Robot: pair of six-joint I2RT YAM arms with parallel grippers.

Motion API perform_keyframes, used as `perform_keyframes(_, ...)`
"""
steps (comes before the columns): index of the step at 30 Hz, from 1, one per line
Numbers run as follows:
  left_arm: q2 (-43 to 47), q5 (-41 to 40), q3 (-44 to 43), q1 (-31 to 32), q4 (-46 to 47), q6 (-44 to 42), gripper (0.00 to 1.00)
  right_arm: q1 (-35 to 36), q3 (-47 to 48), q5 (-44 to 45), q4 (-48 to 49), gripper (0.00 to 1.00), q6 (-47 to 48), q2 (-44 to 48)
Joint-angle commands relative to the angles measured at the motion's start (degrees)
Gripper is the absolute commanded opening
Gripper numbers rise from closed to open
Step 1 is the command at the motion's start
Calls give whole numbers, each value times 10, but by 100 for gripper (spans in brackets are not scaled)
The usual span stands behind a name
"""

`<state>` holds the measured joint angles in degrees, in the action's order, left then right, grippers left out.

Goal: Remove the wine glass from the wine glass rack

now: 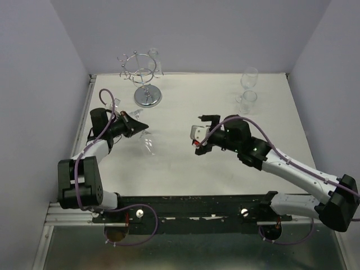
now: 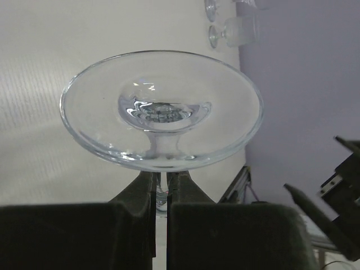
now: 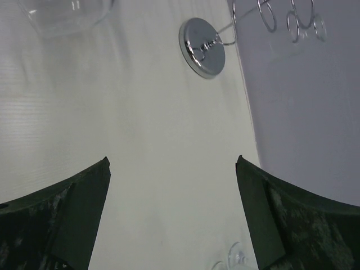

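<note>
My left gripper is holding the clear wine glass's stem (image 1: 145,133) and the glass's bowl is free, so my open right gripper should go on toward that bowl (image 1: 148,145) before it closes around it.
The chrome wine glass rack (image 1: 147,97) stands at the back left of the table, with one clear glass (image 1: 154,58) still hanging from its top ring. My left gripper (image 1: 138,125) is in front of the rack and apart from it, shut on the stem (image 2: 161,194) of a clear wine glass. The glass's round foot (image 2: 163,109) fills the left wrist view just past my fingertips. Its bowl (image 1: 147,144) shows below the gripper in the top view. My right gripper (image 1: 203,133) is open and empty at mid-table, its jaws (image 3: 173,169) wide apart. The rack's disc base (image 3: 202,38) lies ahead of it.
Two more wine glasses (image 1: 249,77) (image 1: 247,101) stand upright at the back right of the table. Purple walls close in the back and both sides. A black rail runs along the near edge by the arm bases.
</note>
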<state>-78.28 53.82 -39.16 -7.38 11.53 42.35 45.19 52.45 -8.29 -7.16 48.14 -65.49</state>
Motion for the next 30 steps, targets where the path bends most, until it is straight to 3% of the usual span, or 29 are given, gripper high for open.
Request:
perform_keyframes(1,-46,12,38,-3,224,269,0,47,-72,21,170,100,107,-11)
perform_keyframes(4,-76,18,15,-3,135,291,0,74,-137,2,258,100,186,-24)
perform_keyframes(9,-92,2,47,-3,134,393,0,99,-168,-19,323,100,231,-63)
perform_keyframes(20,-85,-29,33,-2,-15,404,0,127,-147,-95,390,100,264,-154)
perform_keyframes(30,-79,-31,34,1,-59,396,0,176,-84,-27,457,96,258,-259)
